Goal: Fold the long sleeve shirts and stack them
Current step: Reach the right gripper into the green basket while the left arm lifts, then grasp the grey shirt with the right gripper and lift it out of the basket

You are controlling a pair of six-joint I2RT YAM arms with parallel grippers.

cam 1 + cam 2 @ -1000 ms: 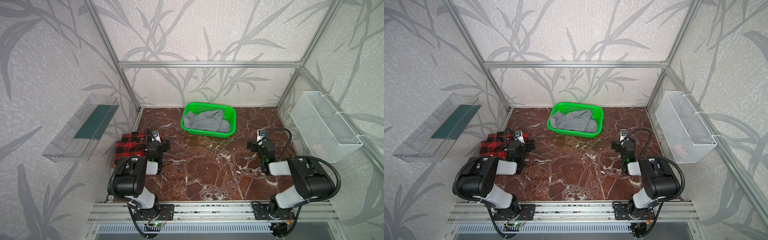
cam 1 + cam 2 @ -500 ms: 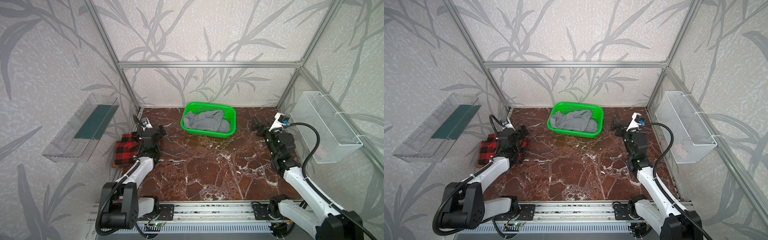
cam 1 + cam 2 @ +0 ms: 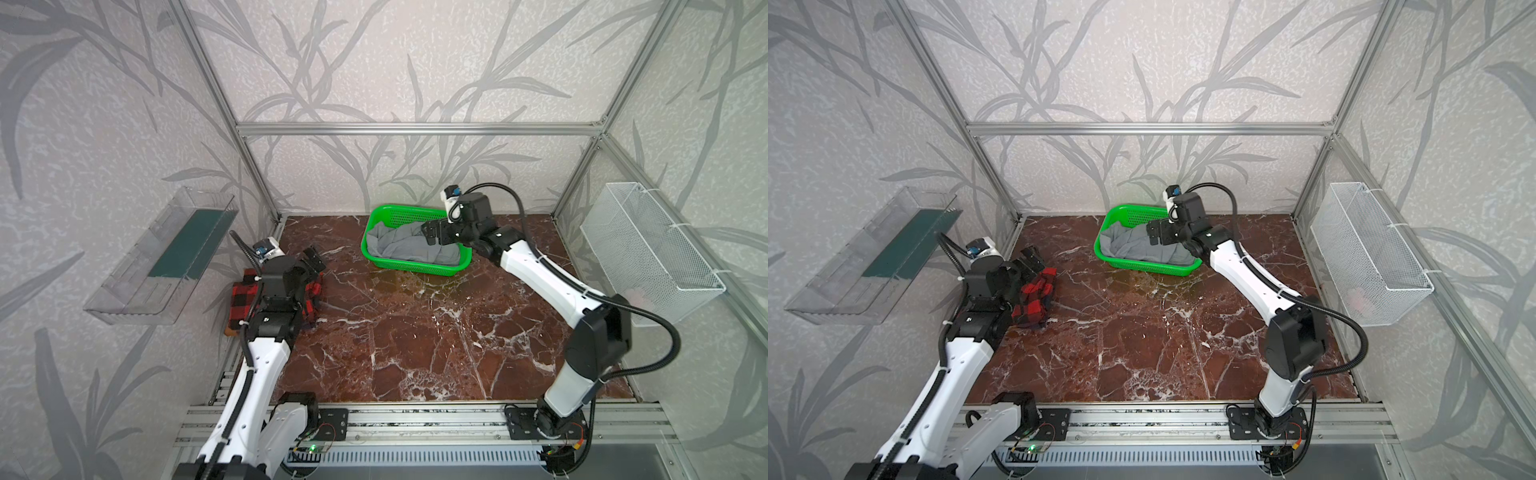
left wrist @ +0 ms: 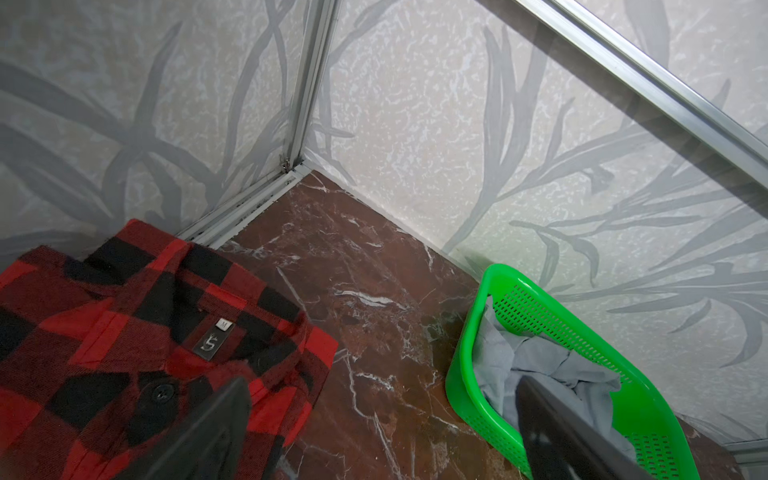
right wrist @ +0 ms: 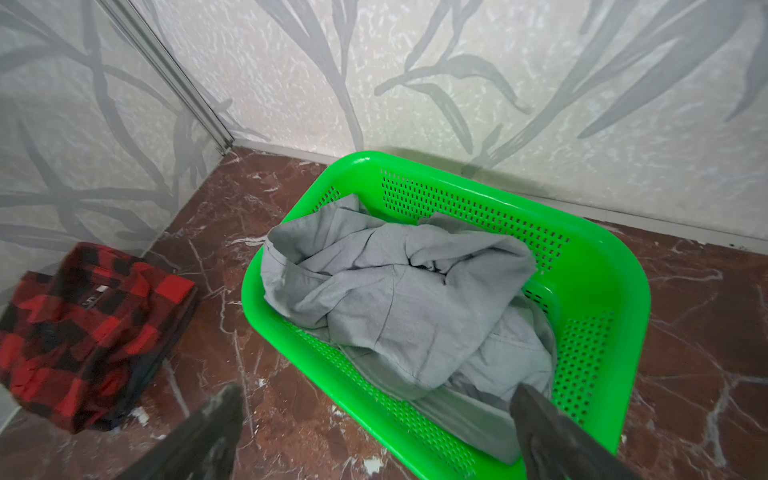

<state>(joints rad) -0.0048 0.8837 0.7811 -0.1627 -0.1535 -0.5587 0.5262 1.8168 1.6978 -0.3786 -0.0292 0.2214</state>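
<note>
My right gripper's open fingers are above the grey shirt's crumpled top [image 3: 416, 239], clear of the green basket's rim, so it should keep lowering and close on that top.
A light grey shirt [image 3: 405, 245] [image 5: 399, 299] lies crumpled in a green basket [image 3: 415, 268] [image 5: 602, 266] at the back middle of the table. My right gripper [image 3: 432, 232] [image 5: 376, 390] hovers open over the basket's right end, just above the grey cloth, holding nothing. The red-and-black plaid shirt [image 3: 245, 286] [image 4: 124, 316] lies folded at the table's left edge, collar and label up. My left gripper [image 3: 314, 259] [image 4: 382, 382] is open above the plaid shirt's inner edge, empty. Both shirts also show in a top view: grey shirt [image 3: 1133, 247], plaid shirt [image 3: 1036, 297].
A dark red marble table [image 3: 415, 332] is boxed in by patterned walls and aluminium posts. A clear plastic bin [image 3: 166, 257] hangs on the left wall, and a white wire basket [image 3: 648, 249] hangs on the right wall.
Both arms have unfolded from their low poses at the table's front. The right gripper swung back and left over the basket. The left gripper rose above the plaid shirt.
</note>
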